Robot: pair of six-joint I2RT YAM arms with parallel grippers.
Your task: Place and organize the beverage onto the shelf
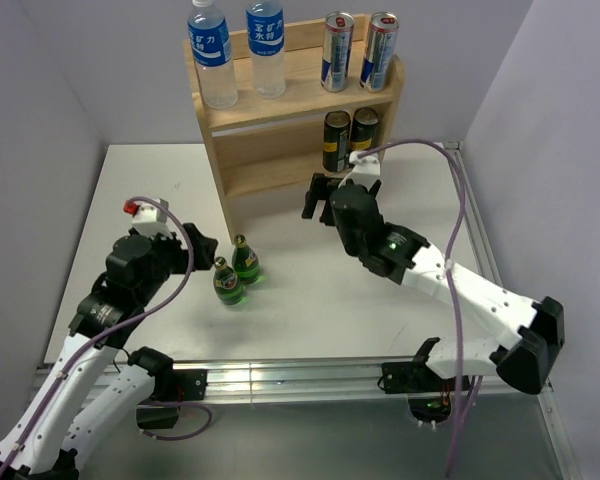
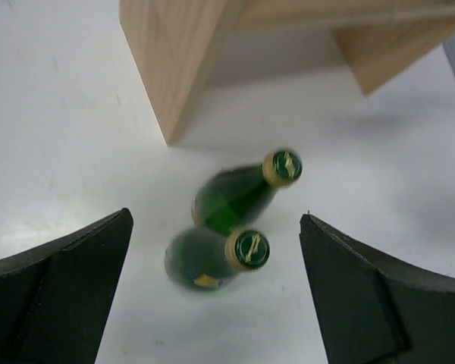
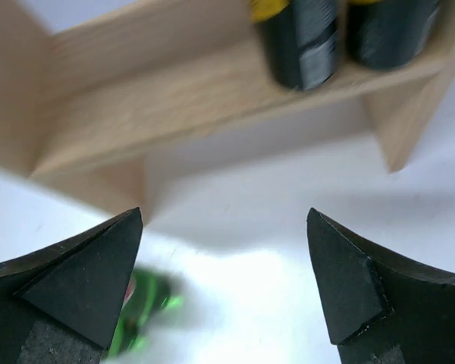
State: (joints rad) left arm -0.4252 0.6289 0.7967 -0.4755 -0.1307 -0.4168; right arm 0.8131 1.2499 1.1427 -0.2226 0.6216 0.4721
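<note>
My left gripper is on its way down, with open table in front [image 1: 236, 325] of the nearer green bottle. It should keep going down to that side and close around that bottle's lower body [image 1: 230, 292].
The light-wood shelf [image 1: 280, 132] stands at the back of the table. Its top board carries two clear water bottles [image 1: 212, 58] on the left and two silver cans [image 1: 337, 52] on the right. Two black-and-gold cans [image 1: 337, 141] [image 3: 296, 38] stand on the right of the lower board [image 3: 174, 106]. Two small green bottles [image 1: 237, 272] stand upright and close together on the table in front of the shelf. My left gripper [image 1: 198, 247] [image 2: 214, 216] hangs open above and just left of them, and both caps [image 2: 248, 249] show between its fingers. My right gripper [image 1: 317, 195] [image 3: 224, 214] is open and empty in front of the lower tier.
Grey walls close in the white table [image 1: 140, 190] at the back and on both sides. A metal rail [image 1: 280, 378] runs along the near edge between the arm bases. A purple cable [image 1: 460, 230] loops over the right arm. The lower board's left half is bare.
</note>
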